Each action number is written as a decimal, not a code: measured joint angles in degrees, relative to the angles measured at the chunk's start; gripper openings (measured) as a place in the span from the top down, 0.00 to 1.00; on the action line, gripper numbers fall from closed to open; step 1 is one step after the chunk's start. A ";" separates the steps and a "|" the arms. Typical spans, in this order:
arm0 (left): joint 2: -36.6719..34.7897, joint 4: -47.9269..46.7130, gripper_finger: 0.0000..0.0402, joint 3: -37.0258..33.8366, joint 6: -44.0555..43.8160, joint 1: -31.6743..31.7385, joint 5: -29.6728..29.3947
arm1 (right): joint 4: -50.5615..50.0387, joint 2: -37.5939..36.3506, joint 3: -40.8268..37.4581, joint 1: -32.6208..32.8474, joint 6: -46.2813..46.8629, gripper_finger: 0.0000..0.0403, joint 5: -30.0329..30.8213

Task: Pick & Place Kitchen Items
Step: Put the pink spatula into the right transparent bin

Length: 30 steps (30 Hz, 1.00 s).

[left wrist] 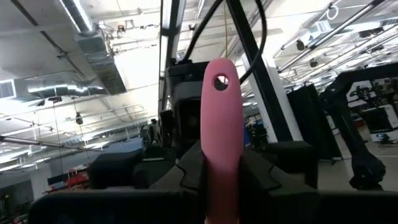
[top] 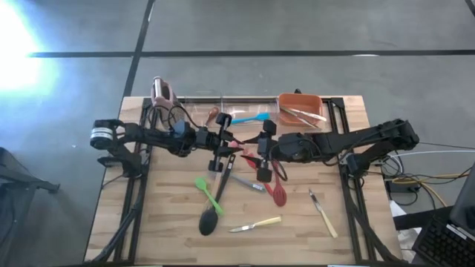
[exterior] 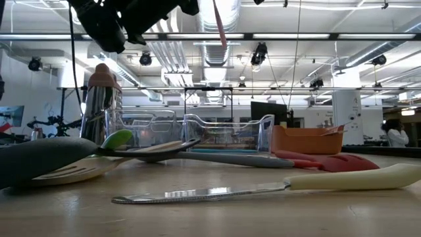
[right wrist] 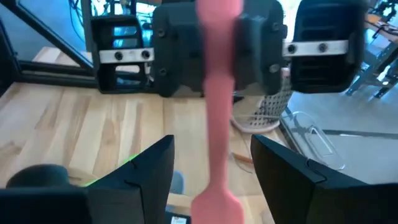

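The clear bin [top: 251, 117] is over toward my right arm, but the pink utensil is in my left gripper. My right gripper should take hold of the handle near the utensil's head [right wrist: 216, 208] and carry the utensil to the bin.
Both arms meet above the table's middle. My left gripper [top: 225, 141] [left wrist: 222, 171] is shut on a pink silicone utensil [left wrist: 222, 130] [right wrist: 217, 106]. The utensil's free end reaches between the fingers of my right gripper [top: 260, 144] [right wrist: 211, 142], which stand open on either side of it without touching. On the table below lie a green spatula [top: 208, 193], a black ladle [top: 210, 219], a red spoon [top: 278, 193] and two pale-handled knives [top: 256, 223] [top: 323, 215]. My left gripper pinches the pink utensil's handle [left wrist: 222, 186] between its two fingers. The handle's end with the hanging hole [left wrist: 221, 81] sticks out beyond the fingertips, toward the right arm and slanting upward. The utensil is lifted clear of the table.
Along the far edge stand a pink-topped grater [top: 162, 90], a clear bin [top: 237, 111] with a blue spatula [top: 249, 119] in it, and a red-orange bin [top: 300, 107] holding utensils. The nearest knife [exterior: 263, 188] lies across the table's front.
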 joint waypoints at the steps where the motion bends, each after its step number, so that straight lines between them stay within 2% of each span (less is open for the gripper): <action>1: 0.00 0.00 0.87 0.06 0.02 0.02 0.02 | 0.33 0.22 -0.04 -0.01 0.00 0.49 -0.02; 7: 0.00 -0.39 0.87 1.10 -0.49 0.02 1.99 | 4.86 3.13 -0.04 -0.09 -0.98 0.50 0.32; 11: 0.00 -0.60 0.87 1.44 -1.31 0.02 3.45 | 5.39 4.55 0.24 -0.37 -1.81 0.53 3.25; 14: 0.00 -0.99 0.87 1.09 -1.32 0.05 3.35 | 5.18 4.56 0.51 -0.39 -2.17 0.62 4.06; 19: 0.00 -1.06 0.87 0.91 -1.25 0.23 3.13 | 3.81 4.17 1.01 -0.24 -2.95 0.91 3.73; 20: 0.00 -1.10 0.87 0.91 -1.21 0.24 3.11 | 3.60 4.16 1.04 -0.25 -2.90 0.93 3.70; 30: 0.00 -2.62 0.86 1.26 -1.43 0.24 3.27 | 1.89 3.99 1.07 -0.26 -1.73 0.94 3.90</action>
